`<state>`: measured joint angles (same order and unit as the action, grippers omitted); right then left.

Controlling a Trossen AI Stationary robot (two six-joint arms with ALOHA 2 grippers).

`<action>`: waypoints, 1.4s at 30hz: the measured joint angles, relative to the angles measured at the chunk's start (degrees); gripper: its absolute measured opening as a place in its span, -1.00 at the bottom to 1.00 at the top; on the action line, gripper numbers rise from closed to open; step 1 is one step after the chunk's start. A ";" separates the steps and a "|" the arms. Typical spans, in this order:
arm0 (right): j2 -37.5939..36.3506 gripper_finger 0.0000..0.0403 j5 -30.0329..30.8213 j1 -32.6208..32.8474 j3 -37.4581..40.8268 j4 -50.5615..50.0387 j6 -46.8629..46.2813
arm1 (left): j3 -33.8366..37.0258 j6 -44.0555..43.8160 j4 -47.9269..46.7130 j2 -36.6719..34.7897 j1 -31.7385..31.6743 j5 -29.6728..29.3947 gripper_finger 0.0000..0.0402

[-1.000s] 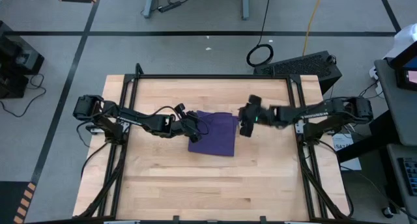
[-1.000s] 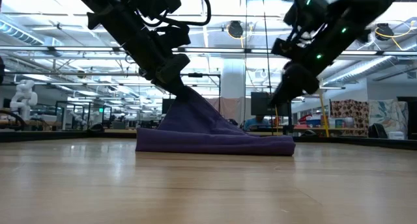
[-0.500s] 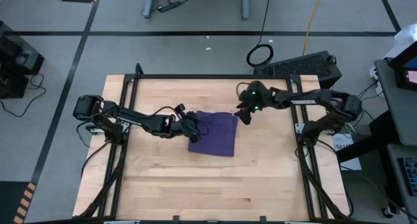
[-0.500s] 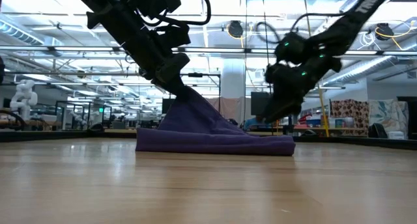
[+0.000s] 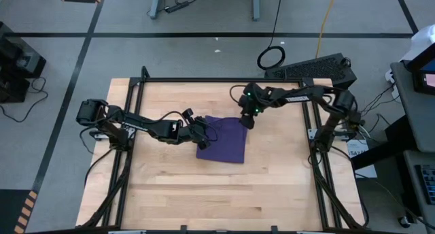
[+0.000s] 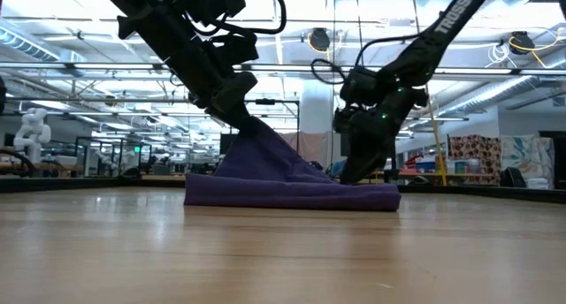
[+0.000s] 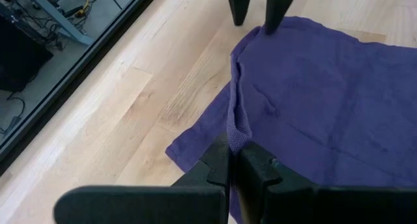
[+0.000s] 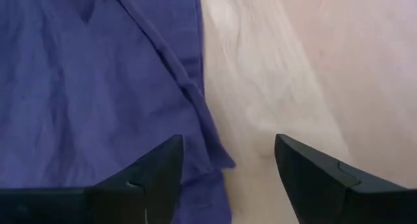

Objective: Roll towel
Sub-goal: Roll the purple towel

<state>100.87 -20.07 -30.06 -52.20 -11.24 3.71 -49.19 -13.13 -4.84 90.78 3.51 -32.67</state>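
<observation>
The purple towel's top corner (image 8: 223, 161) will peel up by itself when I lift it, because the upper layer's hem (image 8: 177, 71) lies crooked over a lower layer.
The purple towel (image 5: 228, 140) lies mostly flat near the middle of the wooden table (image 5: 204, 193); it also shows in the low view (image 6: 292, 191). My left gripper (image 5: 202, 134) is shut on the towel's left edge, which is raised above the table. My right gripper (image 5: 246, 120) is open, low at the towel's far right corner. In the right wrist view its fingertips (image 8: 225, 175) stand on either side of that corner's edge (image 8: 212, 152). The right gripper's two fingertips (image 7: 273, 15) also show in the left wrist view. My left gripper pinches a raised fold of the towel's left edge (image 7: 237, 138) between its two fingers. The fingers come slanting down from the table's left. The pinched edge is pulled up into a taut ridge (image 6: 256, 140), and the rest of the towel lies on the table. Whether my right gripper touches the towel I cannot tell.
The black frame rails (image 5: 224, 80) run along the table's far edge and both sides. Bare wood lies on the near half of the table (image 5: 224, 200) and to the towel's right (image 5: 285, 145).
My right gripper has swung toward the table's far edge and to the left, turned, and come down to the towel's far right corner. My left gripper and the towel have kept still.
</observation>
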 joint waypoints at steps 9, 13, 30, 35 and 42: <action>2.77 0.09 0.09 -0.02 -2.20 -3.69 2.30 | 0.00 0.20 -0.40 0.00 0.00 0.00 -0.92; 2.75 -0.10 -1.57 -0.04 -2.20 -3.89 3.08 | 0.00 0.29 -0.42 0.00 0.00 0.00 -0.92; -1.77 -0.97 -2.59 1.05 -2.11 -8.36 3.34 | 0.00 1.46 -0.14 0.00 0.00 0.00 -0.92; -7.66 -0.98 -2.36 3.54 -2.11 -15.06 1.42 | 0.00 3.02 1.43 -0.04 0.88 0.02 -0.92; -15.18 -0.99 -1.66 11.25 -2.09 -22.21 -5.03 | 0.00 4.85 5.52 -0.11 3.10 4.93 -0.92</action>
<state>85.68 -21.72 -18.81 -54.28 -33.45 -1.33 -49.19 -8.28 0.68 90.67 6.61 -27.74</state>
